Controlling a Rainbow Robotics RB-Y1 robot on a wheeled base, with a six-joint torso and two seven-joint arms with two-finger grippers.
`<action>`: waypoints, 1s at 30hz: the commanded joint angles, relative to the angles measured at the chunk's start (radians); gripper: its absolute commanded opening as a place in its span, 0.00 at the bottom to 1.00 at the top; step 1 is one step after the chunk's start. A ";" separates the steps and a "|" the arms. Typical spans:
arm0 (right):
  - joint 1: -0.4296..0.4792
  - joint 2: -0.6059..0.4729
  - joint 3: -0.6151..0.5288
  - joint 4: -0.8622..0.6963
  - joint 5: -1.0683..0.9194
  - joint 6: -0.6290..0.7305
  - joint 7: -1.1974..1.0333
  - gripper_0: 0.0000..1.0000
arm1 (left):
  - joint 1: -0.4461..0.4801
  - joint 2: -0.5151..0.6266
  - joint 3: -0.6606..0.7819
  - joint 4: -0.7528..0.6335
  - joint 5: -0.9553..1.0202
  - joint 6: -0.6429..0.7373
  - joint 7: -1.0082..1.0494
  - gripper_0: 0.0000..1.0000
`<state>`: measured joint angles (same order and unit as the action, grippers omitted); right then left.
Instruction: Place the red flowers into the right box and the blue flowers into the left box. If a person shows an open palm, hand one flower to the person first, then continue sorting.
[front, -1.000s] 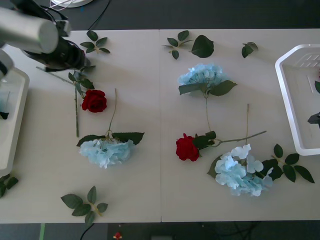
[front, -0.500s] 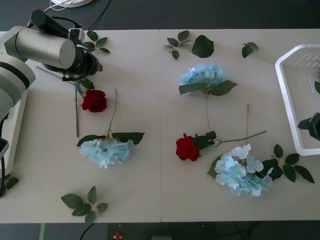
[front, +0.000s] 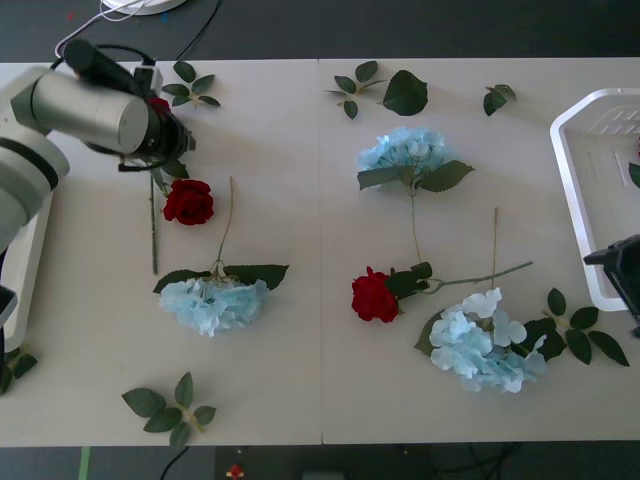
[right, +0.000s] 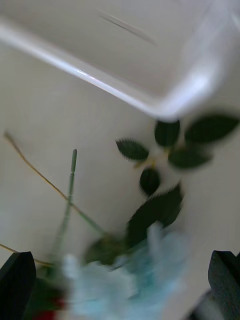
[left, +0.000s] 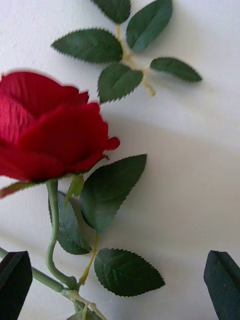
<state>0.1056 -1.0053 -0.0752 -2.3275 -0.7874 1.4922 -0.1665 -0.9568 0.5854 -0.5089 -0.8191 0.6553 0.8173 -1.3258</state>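
Note:
My gripper will lift the blue flower (front: 485, 345), and it should come loose and leave the red flower behind. Their stems simply cross (front: 494, 275), and each one runs straight on.
Three red flowers lie on the table: one (front: 188, 202) at the left, one (front: 375, 296) in the middle, and one (front: 158, 102) half hidden under my left arm. The last fills the left wrist view (left: 50, 130). My left gripper (front: 168, 125) hovers open just above this rose, fingers (left: 15, 280) apart on either side of its stem. Blue flowers lie at the left (front: 213, 303), centre back (front: 405, 150) and right front (front: 480, 342). My right gripper (front: 620, 272) is open by the near corner of the right box (front: 565, 200), with that rim (right: 165, 107) ahead. The left box (front: 28, 265) sits at the left edge.
Loose green leaf sprigs lie scattered: at the back (front: 190, 85), (front: 385, 88), (front: 497, 97), at the front left (front: 170, 405) and beside the right box (front: 580, 335). Bare tabletop shows between the flowers down the middle seam.
My left arm shifted slightly at the back-left rose. My right gripper drew out of the right box toward the table's near side.

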 joint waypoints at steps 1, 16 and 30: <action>-0.135 -0.045 0.141 -0.013 0.004 0.020 -0.243 1.00 | 0.058 0.037 -0.010 -0.002 -0.011 -0.066 0.077 1.00; -0.409 0.079 0.468 0.128 0.206 0.017 -1.090 1.00 | 0.075 0.027 -0.010 -0.002 -0.006 -0.101 0.106 1.00; -0.396 0.174 0.466 0.197 0.247 0.131 -1.608 1.00 | 0.075 0.028 -0.007 0.005 -0.017 -0.259 0.146 1.00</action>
<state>-0.2840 -0.8672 0.3957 -2.1629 -0.5596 1.6289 -1.7700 -0.8856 0.5870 -0.5089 -0.8157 0.6550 0.5972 -1.2585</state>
